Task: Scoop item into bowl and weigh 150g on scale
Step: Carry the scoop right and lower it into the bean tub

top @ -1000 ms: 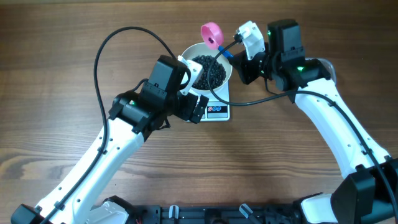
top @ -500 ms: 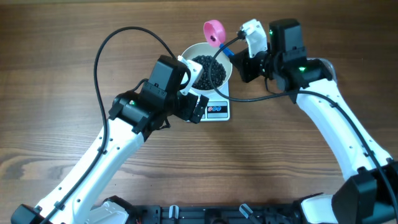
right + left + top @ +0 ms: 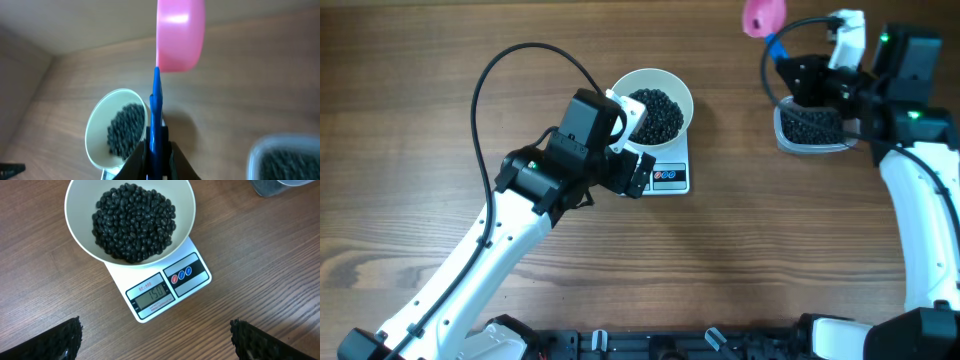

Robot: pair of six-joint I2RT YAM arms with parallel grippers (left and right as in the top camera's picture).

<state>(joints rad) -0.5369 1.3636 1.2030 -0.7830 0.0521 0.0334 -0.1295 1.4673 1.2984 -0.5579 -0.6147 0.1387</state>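
The scale's display (image 3: pixel 151 296) shows 150 under the white bowl, so my right gripper should keep moving the pink scoop into the clear tub (image 3: pixel 807 130) and let go there.
The white bowl (image 3: pixel 632 84) (image 3: pixel 185 210) stands on the white scale (image 3: pixel 670 176) (image 3: pixel 197 287) and holds a heap of black beans (image 3: pixel 656 114) (image 3: pixel 132 222). The scale's display (image 3: pixel 150 295) reads 150. My left gripper (image 3: pixel 631 150) (image 3: pixel 157 345) hovers open just in front of the scale, nothing between its fingers. At the far right my right gripper (image 3: pixel 802 74) (image 3: pixel 157 155) is shut on the blue handle (image 3: pixel 156 107) of a pink scoop (image 3: pixel 763 14) (image 3: pixel 180 35), held in the air behind and left of the clear tub. The bowl (image 3: pixel 95 132) shows to the scoop's lower left.
A clear plastic tub (image 3: pixel 810 128) (image 3: pixel 285 157) with more black beans sits on the wooden table at the right, under the right arm. A black cable (image 3: pixel 490 80) loops over the left arm. Part of the tub (image 3: pixel 272 186) shows at the left wrist view's top edge.
My right arm has swung right, away from the bowl, carrying the pink scoop toward the clear tub. The left arm, bowl and scale have not moved.
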